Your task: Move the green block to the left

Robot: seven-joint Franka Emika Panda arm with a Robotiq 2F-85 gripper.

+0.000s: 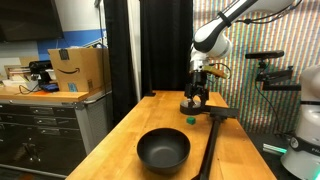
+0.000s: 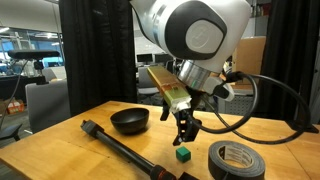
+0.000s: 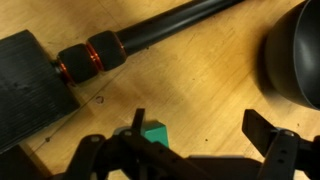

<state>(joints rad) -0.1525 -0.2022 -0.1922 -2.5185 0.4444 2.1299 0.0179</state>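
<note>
Next, I move my gripper across because the green block (image 3: pixel 156 133) is partly under one finger. This will bring the block (image 2: pixel 183 154) inside the gap before I lower and close my gripper.
The green block (image 3: pixel 155 135) is a tiny bright green cube on the wooden table, also seen in both exterior views (image 1: pixel 190 119) (image 2: pixel 183 154). My gripper (image 3: pixel 200 128) is open and empty. It hangs a little above the table, close over the block (image 2: pixel 184 132) (image 1: pixel 196 97). In the wrist view the block lies next to the left finger, off to one side of the gap between the fingers. Nothing is held.
A black bowl (image 1: pixel 163 149) (image 2: pixel 130 120) (image 3: pixel 295 50) sits on the table. A long black rod with orange rings (image 3: pixel 100 55) (image 2: pixel 120 145) (image 1: pixel 212 135) lies across it. A tape roll (image 2: pixel 236 160) lies near the block. A cardboard box (image 1: pixel 78 68) stands on a side counter.
</note>
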